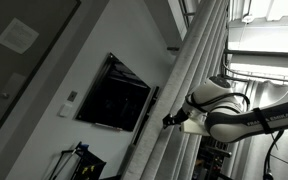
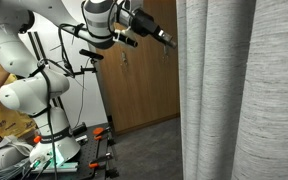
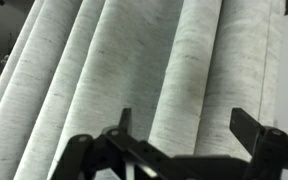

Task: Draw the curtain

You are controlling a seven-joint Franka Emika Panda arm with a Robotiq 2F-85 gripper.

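A raised pleat of the curtain (image 3: 187,75) is between my gripper's open fingers. I should keep going toward the curtain until the fingers are on both sides of that pleat (image 3: 176,122), then close them.
The curtain (image 1: 184,90) is a very tall off-white woven drape with long vertical pleats. It fills the right half of an exterior view (image 2: 244,90) and nearly the whole wrist view (image 3: 144,70). My gripper (image 3: 184,125) is open, its two black fingers spread with a pleat showing between them; nothing is held. In an exterior view the gripper (image 2: 167,40) points at the curtain's edge with a small gap. In an exterior view the gripper (image 1: 170,121) sits right at the folds.
A black wall screen (image 1: 114,95) hangs on the grey wall beside the curtain. A wooden cabinet (image 2: 144,70) stands behind the arm. The arm's base (image 2: 54,150) stands on a stand with tools and cables on top.
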